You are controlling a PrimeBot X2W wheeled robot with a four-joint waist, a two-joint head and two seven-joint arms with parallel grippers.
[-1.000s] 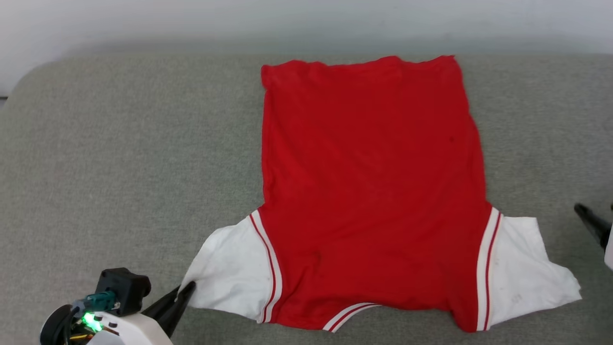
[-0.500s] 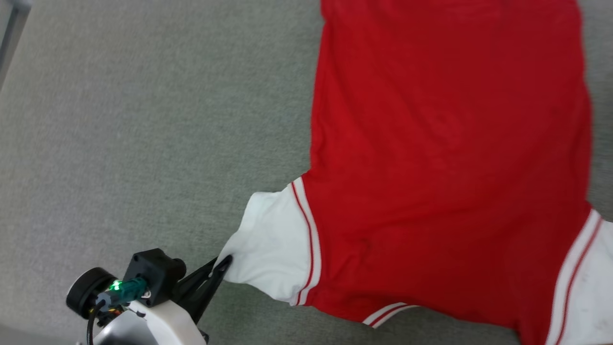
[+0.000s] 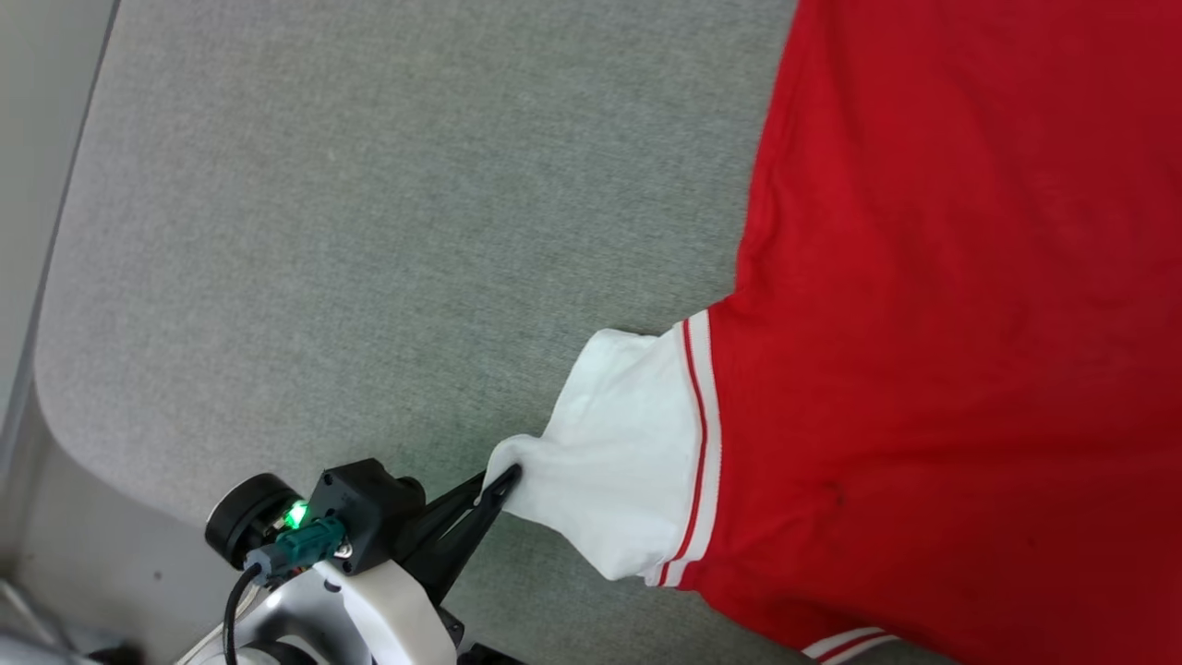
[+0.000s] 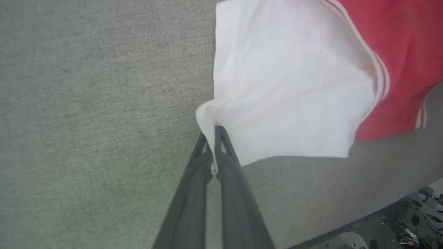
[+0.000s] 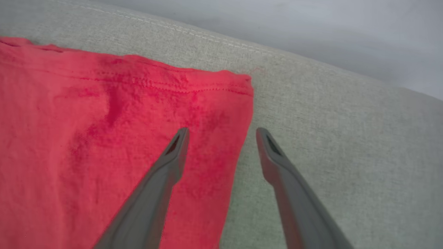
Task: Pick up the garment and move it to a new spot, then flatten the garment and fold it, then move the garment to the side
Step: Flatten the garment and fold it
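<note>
The garment [image 3: 942, 299] is showing plain red cloth [image 3: 975, 443] on top, so I should expect hidden lettering on its bottom side when I pick it up and flip it over.
The garment [image 3: 942, 305], red with white sleeves and striped trim, lies flat on the grey cushion, its plain side up. My left gripper [image 3: 503, 480] is shut on the corner of the white sleeve [image 3: 619, 462]. In the left wrist view the sleeve [image 4: 287, 93] bunches where the gripper [image 4: 213, 133] pinches it, and a sliver of white cloth shows between the closed fingers. My right gripper [image 5: 221, 133] is open above the garment's far hem corner [image 5: 214, 103], one finger over the red cloth, the other over bare cushion, and holds nothing.
The grey cushion [image 3: 323, 231] stretches wide to the left of the garment. Its rounded left edge [image 3: 55, 305] and front edge drop away near my left arm. A pale wall [image 5: 311, 24] runs behind the cushion's far seam.
The head camera has swung left and down, so the garment now sits at the picture's right. My left gripper keeps its hold on the sleeve corner, which looks pulled out a little.
</note>
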